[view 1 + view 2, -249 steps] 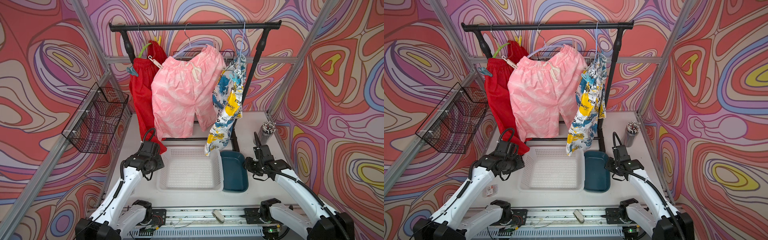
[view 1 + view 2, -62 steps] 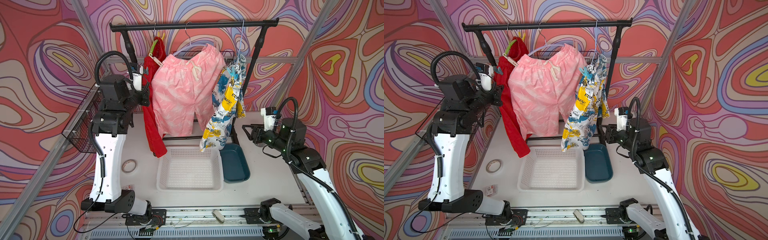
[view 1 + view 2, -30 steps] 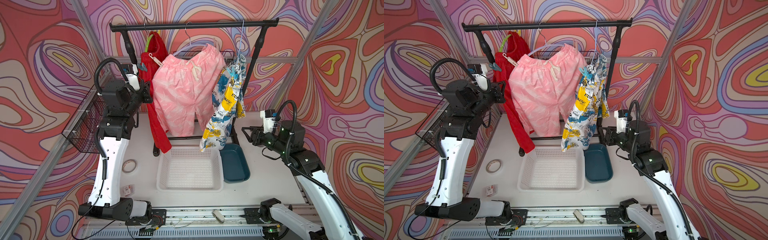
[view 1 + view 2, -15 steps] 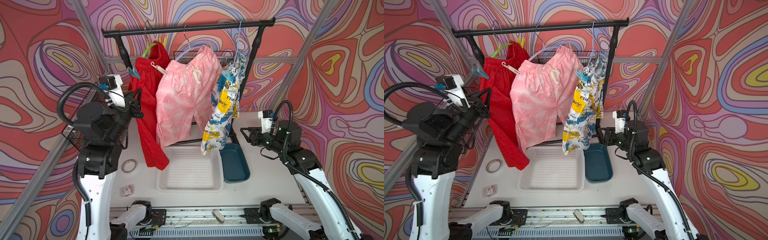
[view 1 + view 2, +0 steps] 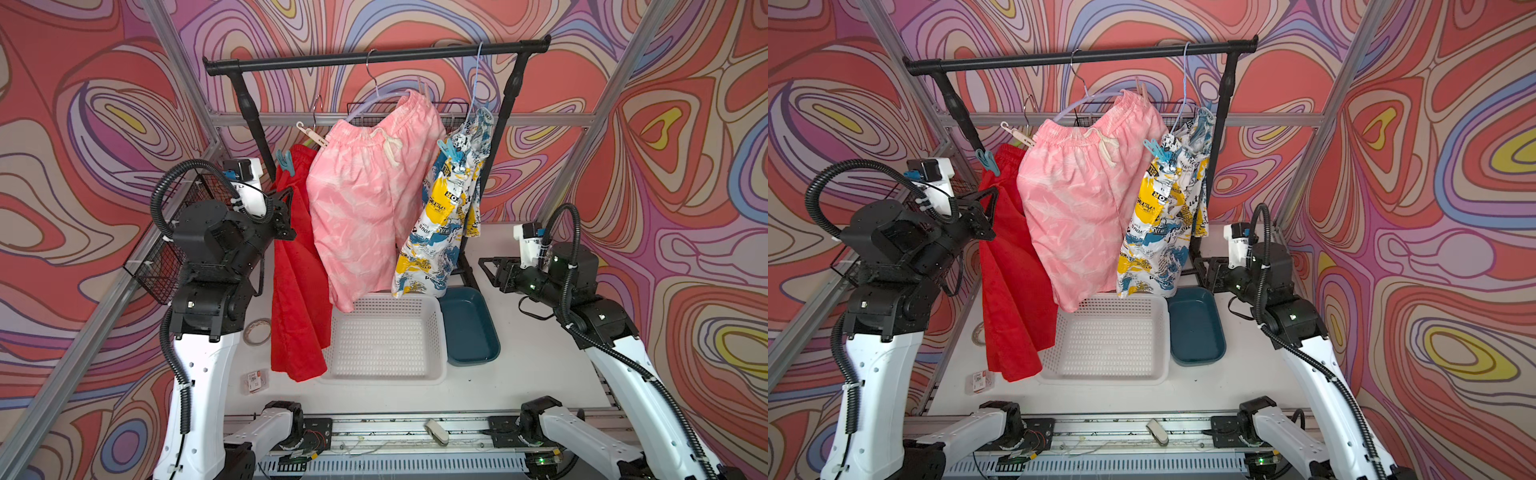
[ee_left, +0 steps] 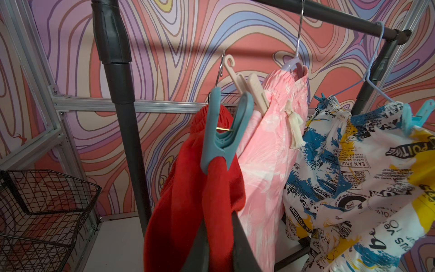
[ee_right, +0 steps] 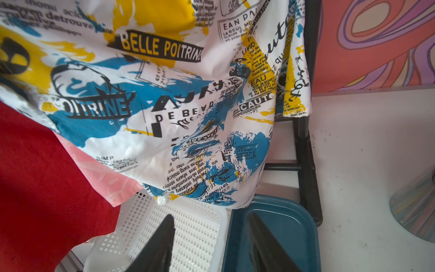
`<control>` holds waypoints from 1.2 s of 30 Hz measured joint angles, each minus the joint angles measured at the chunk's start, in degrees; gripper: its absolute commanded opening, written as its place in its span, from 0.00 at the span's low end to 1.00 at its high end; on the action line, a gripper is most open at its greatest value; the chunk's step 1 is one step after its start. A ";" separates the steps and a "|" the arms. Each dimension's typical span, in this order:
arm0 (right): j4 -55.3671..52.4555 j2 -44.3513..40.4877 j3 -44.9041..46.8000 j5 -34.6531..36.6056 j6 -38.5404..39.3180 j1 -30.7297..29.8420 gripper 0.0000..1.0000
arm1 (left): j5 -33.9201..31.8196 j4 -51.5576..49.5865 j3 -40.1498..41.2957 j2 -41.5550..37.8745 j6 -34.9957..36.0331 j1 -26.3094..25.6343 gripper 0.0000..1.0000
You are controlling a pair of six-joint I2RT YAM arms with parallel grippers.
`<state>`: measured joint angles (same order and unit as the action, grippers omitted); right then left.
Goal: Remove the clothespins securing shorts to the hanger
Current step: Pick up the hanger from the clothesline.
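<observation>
My left gripper is working on the red shorts, and the far end of the red waistband is behind the pink shorts. It should bring the red shorts out in front of them for my right gripper.
Three shorts hang by the black rail: red shorts, pink shorts and print shorts. A teal-grey clothespin grips the red waistband. Its hanger's wire hook stands below the rail. A beige clothespin sits at the pink waistband, and a light blue clothespin is on the print pair. My left gripper is shut on a fold of the red shorts below the teal-grey pin. My right gripper is open with nothing in it, low beside the print shorts.
A white perforated basket and a dark blue tray lie under the clothes. A black wire basket is mounted at the left wall. A tape roll and a small packet lie left of the red shorts. The rack's posts stand behind.
The red shorts and their hanger have dropped lower, away from the rail, with my left gripper still clamped on the cloth. The right arm has moved up.
</observation>
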<state>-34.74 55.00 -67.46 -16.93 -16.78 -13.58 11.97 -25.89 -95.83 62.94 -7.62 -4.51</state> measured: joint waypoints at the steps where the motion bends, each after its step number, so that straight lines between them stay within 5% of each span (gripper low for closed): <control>1: -0.02 0.00 0.00 -0.02 0.00 0.00 0.52 | 0.02 -0.02 0.00 -0.28 -0.04 0.00 0.00; 22: 2.89 2.40 1.49 -7.17 -2.16 0.00 0.48 | 1.29 -10.19 -3.80 -14.67 -1.22 0.00 0.00; 36: 6.08 4.68 2.19 -10.38 -5.01 0.00 0.44 | 15.54 -11.47 -9.07 -14.73 -6.23 0.02 0.00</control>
<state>-28.67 59.68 -65.28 -27.31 -21.78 -13.58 27.51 -37.36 -104.90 48.21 -13.85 -4.49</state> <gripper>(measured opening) 0.438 0.126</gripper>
